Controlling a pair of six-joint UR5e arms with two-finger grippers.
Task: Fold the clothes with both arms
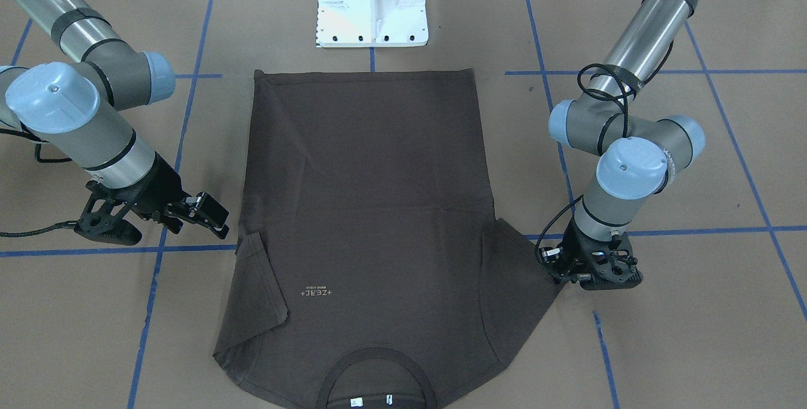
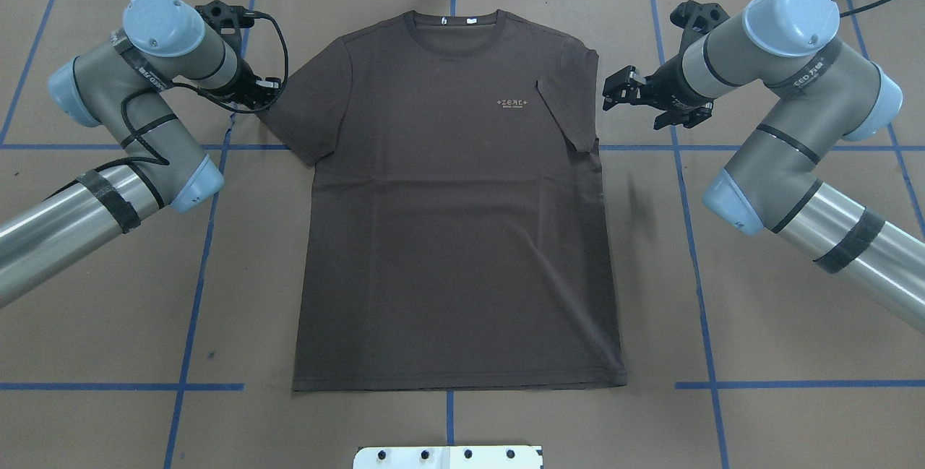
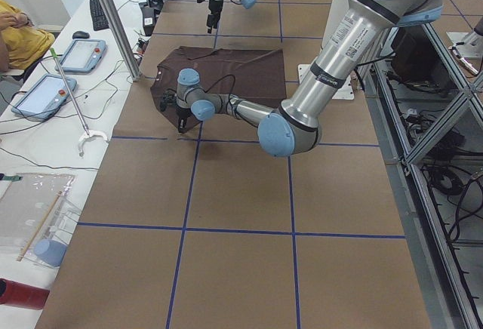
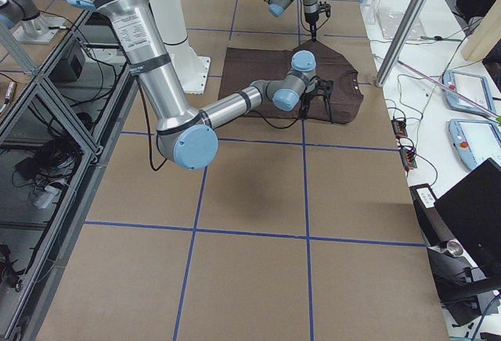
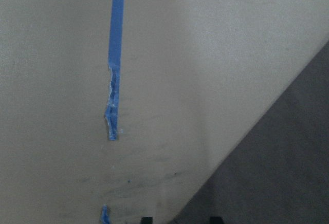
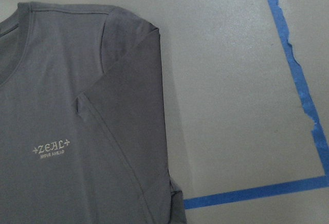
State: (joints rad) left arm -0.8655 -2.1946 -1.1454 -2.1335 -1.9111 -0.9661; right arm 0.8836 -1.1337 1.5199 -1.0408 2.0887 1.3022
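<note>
The folded sleeve (image 1: 255, 295) rests flat, so the spread sleeve (image 1: 516, 289) should fold over and lie flat while the chest stays in place when the robot carries that sleeve inward.
The dark brown T-shirt (image 2: 448, 223) lies flat on the brown table with its collar (image 2: 452, 28) at the far edge and its pale logo (image 2: 517, 103) facing up. The sleeve on my right side is folded inward over the chest (image 6: 123, 80); the one on my left side (image 2: 307, 115) lies spread out. My left gripper (image 2: 269, 93) is low at that spread sleeve's outer edge. Its fingertips (image 5: 146, 219) are partly closed and closing, with the sleeve's edge (image 5: 288, 157) between them. My right gripper (image 2: 611, 92) hovers open just beside the folded sleeve and holds nothing.
The white base block (image 1: 372, 2) stands at the shirt's hem end. Blue tape lines (image 2: 202, 252) cross the table. Beyond the far edge a side bench carries tablets (image 3: 45, 91) and cables, a metal pole (image 3: 113, 19) rises there, and a person's yellow sleeve (image 3: 15, 31) shows.
</note>
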